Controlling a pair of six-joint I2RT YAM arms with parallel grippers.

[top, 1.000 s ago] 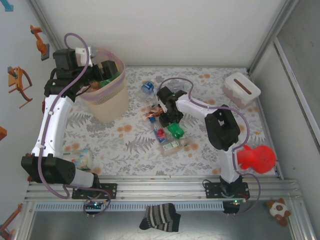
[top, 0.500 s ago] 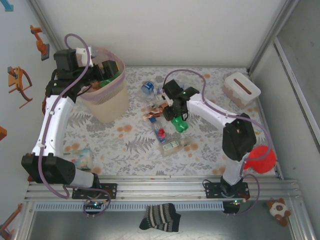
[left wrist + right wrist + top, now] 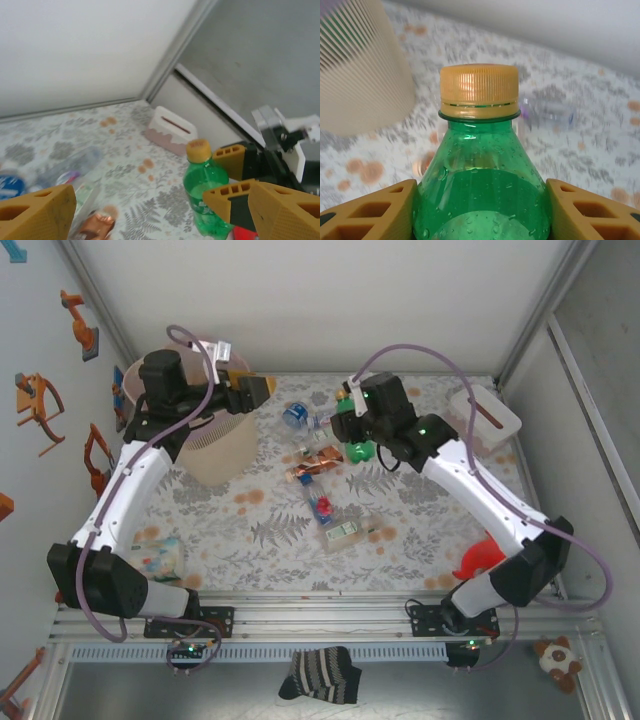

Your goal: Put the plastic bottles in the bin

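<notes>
The green plastic bottle (image 3: 359,451) will keep its shape when my left gripper carries it, because its shoulders look smooth and round (image 3: 202,170) under the orange cap.
My right gripper (image 3: 352,438) is shut on a green plastic bottle (image 3: 358,451) with an orange cap and holds it upright above the middle of the table; its yellow fingers (image 3: 370,212) press the bottle's (image 3: 480,190) sides. The pale pink bin (image 3: 215,450) stands at the back left. My left gripper (image 3: 255,390) hovers open just right of the bin's rim, nothing between its fingers (image 3: 35,215). Other bottles lie on the cloth: a blue-labelled one (image 3: 293,415), a copper one (image 3: 315,465), a red-and-blue one (image 3: 322,508), a clear one (image 3: 345,531).
A small white box with a slot (image 3: 485,412) sits at the back right. A crumpled plastic bag (image 3: 160,555) lies near the left arm's base. A red object (image 3: 478,558) rests by the right arm. Walls close the back and both sides.
My right gripper has lifted the green bottle off the table, nearly straight up. My left gripper has swung from over the bin out to its right.
</notes>
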